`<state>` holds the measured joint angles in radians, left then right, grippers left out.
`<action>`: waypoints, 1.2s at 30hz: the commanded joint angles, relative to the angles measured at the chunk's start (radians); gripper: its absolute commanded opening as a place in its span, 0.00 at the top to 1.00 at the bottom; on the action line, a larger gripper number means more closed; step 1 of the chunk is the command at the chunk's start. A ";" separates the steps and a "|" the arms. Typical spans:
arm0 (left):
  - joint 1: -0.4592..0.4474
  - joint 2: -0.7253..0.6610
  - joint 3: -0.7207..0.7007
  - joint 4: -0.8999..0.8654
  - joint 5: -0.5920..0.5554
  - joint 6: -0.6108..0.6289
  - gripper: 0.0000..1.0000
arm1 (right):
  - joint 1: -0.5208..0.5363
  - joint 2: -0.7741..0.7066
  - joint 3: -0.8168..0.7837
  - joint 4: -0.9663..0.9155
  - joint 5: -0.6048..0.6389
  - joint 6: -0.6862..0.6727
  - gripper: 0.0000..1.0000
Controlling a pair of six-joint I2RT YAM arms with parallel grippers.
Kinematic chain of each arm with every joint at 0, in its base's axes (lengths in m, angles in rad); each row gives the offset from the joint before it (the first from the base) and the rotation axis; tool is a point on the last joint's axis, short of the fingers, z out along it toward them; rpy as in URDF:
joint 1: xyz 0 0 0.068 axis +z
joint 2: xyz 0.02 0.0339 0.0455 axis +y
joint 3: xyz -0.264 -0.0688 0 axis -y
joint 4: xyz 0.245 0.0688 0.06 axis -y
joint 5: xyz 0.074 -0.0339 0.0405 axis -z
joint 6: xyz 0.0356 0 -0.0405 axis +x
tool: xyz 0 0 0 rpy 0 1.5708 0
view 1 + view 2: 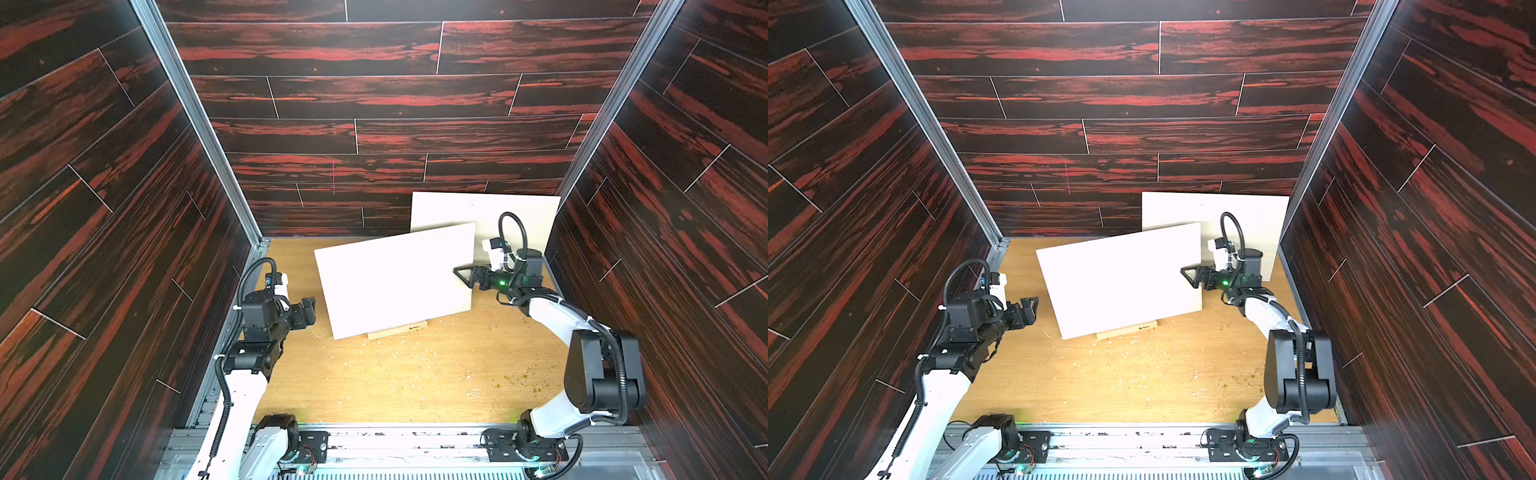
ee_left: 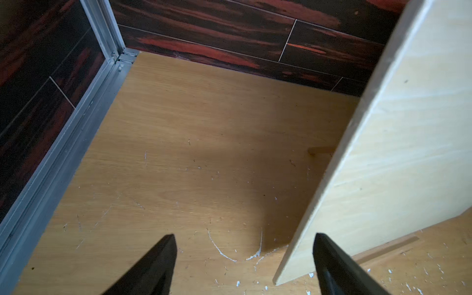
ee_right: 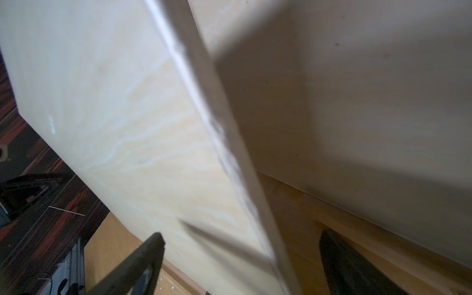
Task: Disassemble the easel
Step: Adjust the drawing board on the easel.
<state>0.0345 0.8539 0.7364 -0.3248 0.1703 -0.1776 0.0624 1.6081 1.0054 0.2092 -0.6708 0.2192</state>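
Observation:
My right gripper straddles the board's side edge (image 1: pixel 473 257) well above the board's lower corner, so it should back off, take the board at that corner (image 1: pixel 469 309) and raise it.
The easel is a pale board (image 1: pixel 395 282) (image 1: pixel 1121 282) standing tilted in a small wooden base strip (image 1: pixel 398 330) (image 1: pixel 1127 330) on the table. My left gripper (image 1: pixel 309 311) (image 1: pixel 1030 309) is open beside the board's lower left corner; in the left wrist view the gripper (image 2: pixel 245 255) has that corner (image 2: pixel 293 265) just inside one finger (image 2: pixel 337 268). My right gripper (image 1: pixel 462 275) (image 1: pixel 1190 276) is open and straddles the board's right edge. In the right wrist view the gripper (image 3: pixel 240 245) has the edge (image 3: pixel 229 153) running between its fingers, apart from both.
A second pale board (image 1: pixel 486 216) (image 1: pixel 1225 212) leans against the back wall behind the right arm. Dark red plank walls close in three sides. The wooden table (image 1: pixel 374 382) carries scattered white chips and scratch marks.

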 commanded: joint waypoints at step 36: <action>0.044 0.084 0.060 0.083 0.260 0.095 0.08 | 0.007 -0.256 -0.196 -0.157 -0.031 0.184 0.02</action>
<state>0.0731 0.9245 0.7490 -0.2752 0.3733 -0.1249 0.0616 1.4254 0.9020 0.0235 -0.6434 0.3099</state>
